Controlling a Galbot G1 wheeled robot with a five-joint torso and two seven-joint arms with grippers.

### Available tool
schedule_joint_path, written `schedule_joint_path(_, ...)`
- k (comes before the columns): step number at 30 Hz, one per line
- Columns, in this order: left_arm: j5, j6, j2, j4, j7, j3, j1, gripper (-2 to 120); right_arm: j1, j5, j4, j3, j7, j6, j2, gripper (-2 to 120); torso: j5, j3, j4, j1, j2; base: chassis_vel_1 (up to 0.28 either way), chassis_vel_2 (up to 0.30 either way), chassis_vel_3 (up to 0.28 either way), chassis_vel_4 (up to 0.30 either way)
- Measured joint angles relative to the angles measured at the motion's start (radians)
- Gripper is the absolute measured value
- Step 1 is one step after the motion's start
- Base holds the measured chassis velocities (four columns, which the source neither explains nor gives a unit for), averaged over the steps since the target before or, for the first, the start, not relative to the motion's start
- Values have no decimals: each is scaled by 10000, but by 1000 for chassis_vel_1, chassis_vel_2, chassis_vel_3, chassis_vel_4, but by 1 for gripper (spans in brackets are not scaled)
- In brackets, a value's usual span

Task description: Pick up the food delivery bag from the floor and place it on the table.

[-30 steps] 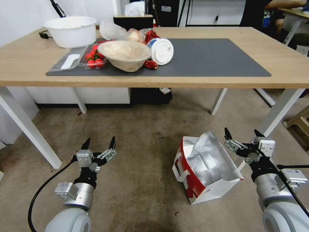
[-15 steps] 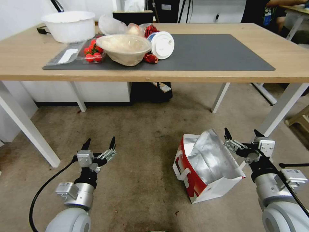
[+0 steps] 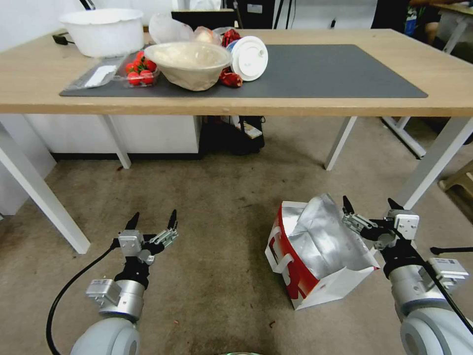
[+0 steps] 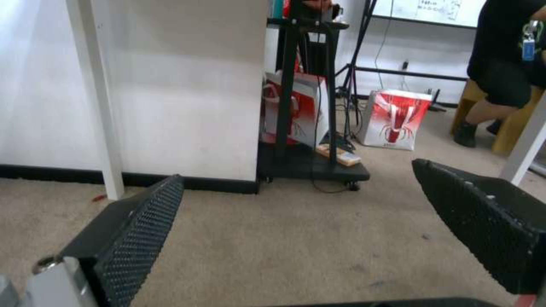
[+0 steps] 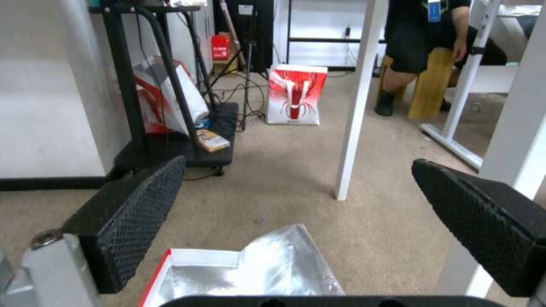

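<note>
The food delivery bag (image 3: 319, 254) will sag and bend out of shape when the robot lifts it by its rim, because its sides (image 3: 340, 287) are soft and one already leans in over the bag's opening.
The food delivery bag (image 3: 315, 251) stands on the carpet at the right, white with a red side panel, its mouth open on crumpled silver foil lining; its foil rim (image 5: 250, 273) also shows in the right wrist view. My right gripper (image 3: 370, 207) hangs open just right of the bag's top edge, nothing between its fingers (image 5: 136, 209). My left gripper (image 3: 152, 220) is open over bare carpet well to the left of the bag, its pads (image 4: 142, 230) spread wide. The table (image 3: 345, 106) with its dark grey mat (image 3: 325, 74) stretches across the far side.
On the mat's left end sit a beige bowl (image 3: 189, 61), a punnet (image 3: 140, 71) of small tomatoes and a white lid, with a white tub (image 3: 102, 32) on the bare table behind. White table legs (image 3: 433, 162) stand near the bag. A black cart (image 5: 170, 145) and other red-white bags (image 5: 296, 96) stand beyond.
The whole head view has shifted, with the table sliding up and the bag slightly up and right, so the camera moved. Both grippers hold the same open pose.
</note>
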Motion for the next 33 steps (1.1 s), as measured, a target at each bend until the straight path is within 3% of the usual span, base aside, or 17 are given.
schedule_joint_path(11,-1,-6,1,107,0,-12,-64,100,103,-6,-81,-29,-12,-12,-41,100,0,-515,0,-45,-611,0,0,0,0)
schedule_joint_path(24,35,-221,7,180,-3,-33,-44,100,103,-36,-61,7,25,-271,-107,100,0,-515,0,-57,-646,0,0,0,0)
schedule_joint_path(30,47,-294,50,135,-6,-85,10,100,669,197,-595,87,706,-1616,-929,100,0,-515,0,-52,-619,0,0,0,0)
schedule_joint_path(33,58,-303,41,109,-7,-100,41,100,997,492,-1134,42,957,-1861,-1405,100,3,-515,0,-49,-613,0,0,0,0)
